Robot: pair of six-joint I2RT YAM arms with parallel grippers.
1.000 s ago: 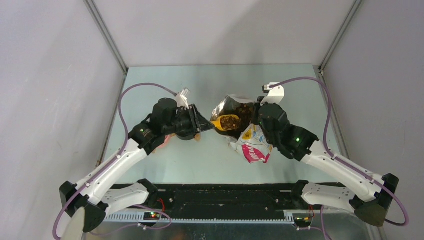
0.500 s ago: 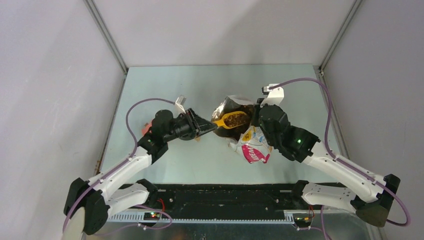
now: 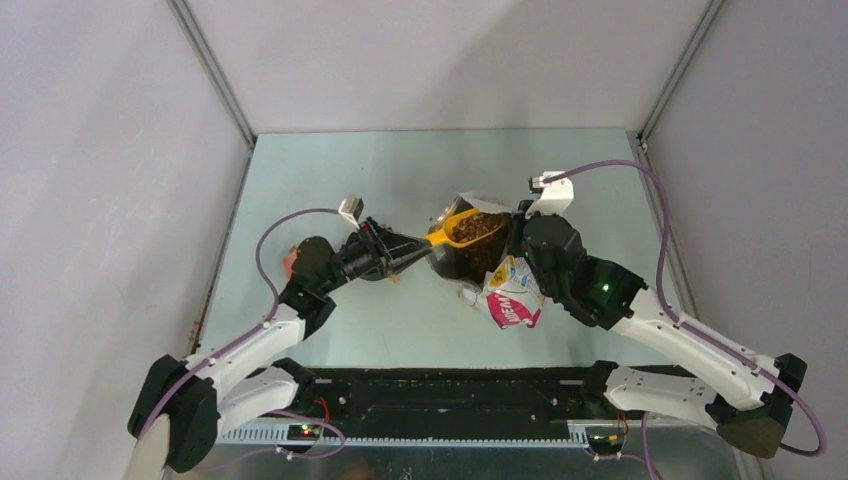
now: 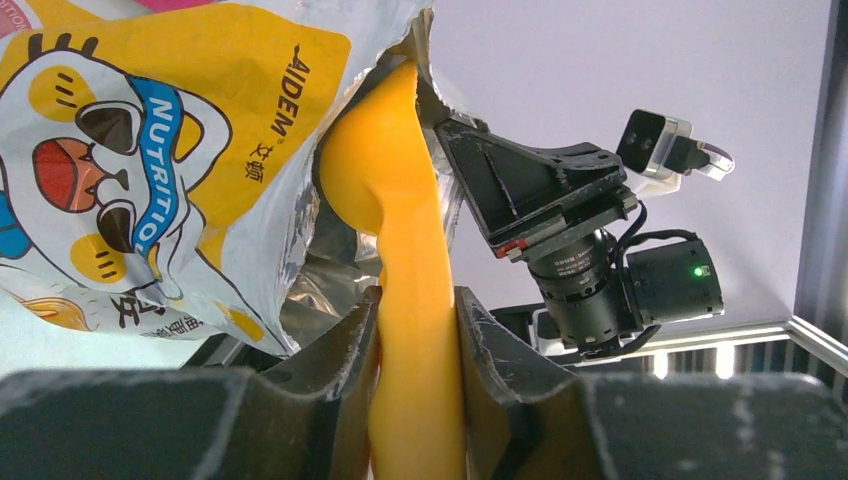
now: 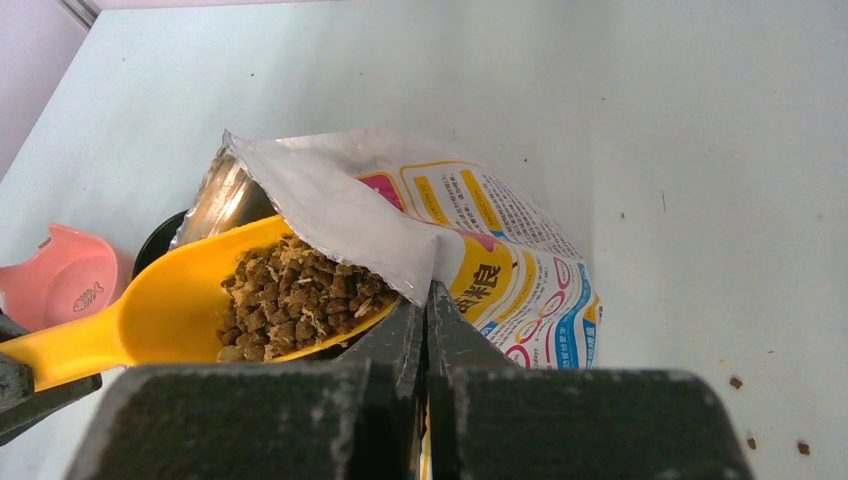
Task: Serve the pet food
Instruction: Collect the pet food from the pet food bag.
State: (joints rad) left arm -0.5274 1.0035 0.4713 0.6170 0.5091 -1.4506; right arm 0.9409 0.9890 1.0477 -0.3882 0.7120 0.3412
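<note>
The bag's top edge (image 5: 372, 268) hangs over the tip of the scoop, so the robot's left gripper should first pull the scoop out level and then carry kibble to the dark bowl (image 5: 158, 242).
The pet food (image 5: 290, 295) is brown kibble heaped in a yellow scoop (image 5: 150, 320) at the mouth of the cartoon-cat bag (image 5: 500, 250). From above, the loaded scoop (image 3: 468, 229) sits over the open bag (image 3: 505, 295), with more kibble (image 3: 465, 260) dark inside it. My left gripper (image 3: 412, 250) is shut on the scoop's handle (image 4: 415, 330), its fingers (image 4: 345, 345) pressing both sides. My right gripper (image 5: 427, 300) is shut on the bag's silver top edge (image 5: 340, 215) and holds the mouth open.
A pink cat-shaped bowl (image 3: 292, 258) lies on the table left of the left arm, also seen in the right wrist view as the pink bowl (image 5: 65, 285). A dark round rim (image 5: 160, 235) shows behind the scoop. A few stray kibble bits (image 5: 735, 382) lie on the table right of the bag.
The left arm has drawn back a little and its wrist has turned. The scoop, still full of kibble, has shifted up and to the right at the bag's mouth. The right gripper keeps its hold.
</note>
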